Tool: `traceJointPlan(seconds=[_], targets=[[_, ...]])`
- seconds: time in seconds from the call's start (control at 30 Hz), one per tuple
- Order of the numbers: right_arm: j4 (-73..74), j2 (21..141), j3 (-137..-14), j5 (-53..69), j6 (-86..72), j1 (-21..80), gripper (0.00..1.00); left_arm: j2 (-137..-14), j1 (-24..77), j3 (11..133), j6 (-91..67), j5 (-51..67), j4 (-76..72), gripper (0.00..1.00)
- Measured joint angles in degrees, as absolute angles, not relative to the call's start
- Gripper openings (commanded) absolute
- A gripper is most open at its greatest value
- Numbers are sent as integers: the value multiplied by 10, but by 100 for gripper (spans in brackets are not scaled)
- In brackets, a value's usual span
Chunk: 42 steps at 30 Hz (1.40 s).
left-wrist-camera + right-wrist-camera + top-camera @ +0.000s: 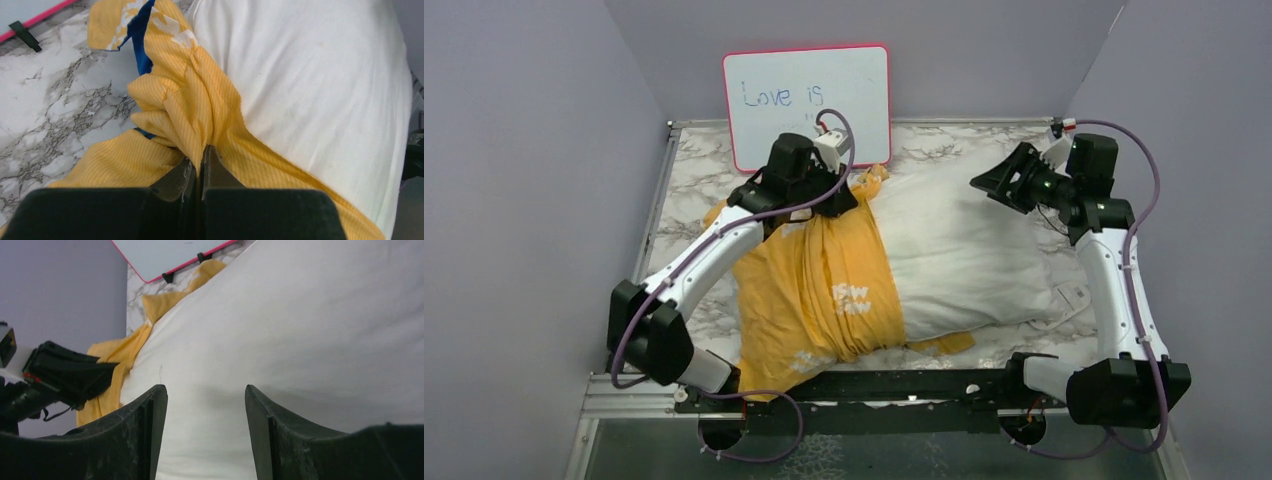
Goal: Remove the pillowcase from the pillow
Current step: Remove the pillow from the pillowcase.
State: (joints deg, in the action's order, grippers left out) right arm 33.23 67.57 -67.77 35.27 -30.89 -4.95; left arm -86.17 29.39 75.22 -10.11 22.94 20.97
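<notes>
My left gripper is holding the fold of the pillowcase, but the pillow lies unheld [954,260]. My right gripper should take hold of the pillow's far corner [974,164] before my left gripper pulls.
The yellow-orange pillowcase [819,290] is bunched over the left half of the white pillow [969,250], whose right half lies bare. My left gripper [842,200] is shut on a gathered fold of the pillowcase [190,110] at its far hem, beside the bare pillow [310,75]. A strip of the case's blue side [142,50] shows past the fold. My right gripper [986,182] hovers open above the pillow's far right part. In the right wrist view its fingers [155,415] stand apart over the pillow [300,330], nothing between them; the pillowcase [112,365] shows at left.
A pink-framed whiteboard [809,100] leans against the back wall just behind the left gripper. The marble tabletop [684,180] is walled in on the left, right and back. A small white tag [1072,296] sticks out at the pillow's right edge.
</notes>
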Motion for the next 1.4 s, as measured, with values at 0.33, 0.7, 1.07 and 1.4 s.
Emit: traceJointPlan(seconds=[0.33,0.7,1.07,1.4], targets=[[460,760,-887,219,-232,-21,63,-752,296,673,-129,244,154,0],[556,898,-1017,-25,-175,102,74,-745,298,673,-136,287,132,0],[549,957,-949,-81,-180,133,22,-730,301,670,-136,305,127,0],[468,867,-870,-81,-224,140,1,-722,303,665,-117,260,139,1]])
